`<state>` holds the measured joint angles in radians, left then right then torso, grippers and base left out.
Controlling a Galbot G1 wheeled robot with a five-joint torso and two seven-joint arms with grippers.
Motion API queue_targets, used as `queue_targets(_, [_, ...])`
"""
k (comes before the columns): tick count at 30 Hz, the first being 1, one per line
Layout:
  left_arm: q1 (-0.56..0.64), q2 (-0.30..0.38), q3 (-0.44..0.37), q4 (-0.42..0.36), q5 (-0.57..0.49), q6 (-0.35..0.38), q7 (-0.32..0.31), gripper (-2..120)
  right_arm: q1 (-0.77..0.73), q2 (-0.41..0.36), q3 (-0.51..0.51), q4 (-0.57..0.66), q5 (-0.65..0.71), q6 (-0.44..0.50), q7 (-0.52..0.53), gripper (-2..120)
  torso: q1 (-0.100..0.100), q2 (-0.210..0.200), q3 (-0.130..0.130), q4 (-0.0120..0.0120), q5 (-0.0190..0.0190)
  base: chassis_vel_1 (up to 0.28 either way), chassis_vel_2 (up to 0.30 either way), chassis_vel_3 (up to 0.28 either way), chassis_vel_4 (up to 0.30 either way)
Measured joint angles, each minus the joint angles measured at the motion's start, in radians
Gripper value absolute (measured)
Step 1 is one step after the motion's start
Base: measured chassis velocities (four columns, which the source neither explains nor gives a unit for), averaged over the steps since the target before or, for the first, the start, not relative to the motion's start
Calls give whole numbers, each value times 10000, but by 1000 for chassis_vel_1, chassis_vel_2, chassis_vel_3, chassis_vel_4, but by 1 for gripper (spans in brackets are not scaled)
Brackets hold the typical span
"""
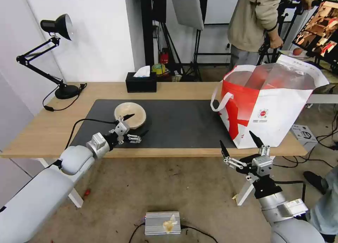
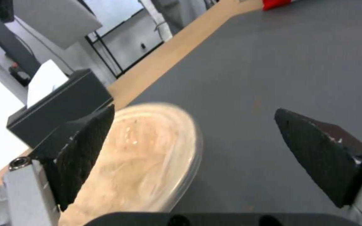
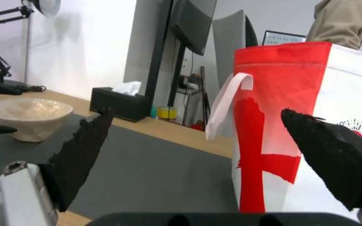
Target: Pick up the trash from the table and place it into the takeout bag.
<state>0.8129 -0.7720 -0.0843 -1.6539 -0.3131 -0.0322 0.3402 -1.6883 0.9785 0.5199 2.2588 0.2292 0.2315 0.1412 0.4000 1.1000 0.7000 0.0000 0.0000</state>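
Glossy clear film fits closely around the bowl's rim, so the shallow beige bowl will take its film along when the robot lifts and carries it.
A shallow beige bowl sits on the dark grey mat at the left of the light-wood table. My left gripper is open just in front of the bowl, one finger over its near rim and the other over the mat. The white-and-red takeout bag stands open at the table's right end, with something red showing inside. Out past the table's front edge, in front of the bag, my right gripper hangs open and empty.
A black tissue box stands at the table's back edge. A black desk lamp and its cable occupy the back left corner. A silver box lies on the floor. A person stands behind the bag.
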Motion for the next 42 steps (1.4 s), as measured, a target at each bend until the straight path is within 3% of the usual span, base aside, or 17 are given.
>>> queue_targets(15, [-386,158,157,302,184,741,0,100,0,0,0,0,0,0,0,100,0,0,0,0,0,0,0,0,0])
queue_targets(42, [-1470,38,866,1456,324,807,252,100,0,0,0,0,1,0,0,100,0,1,0,0,0,0,0,0,0])
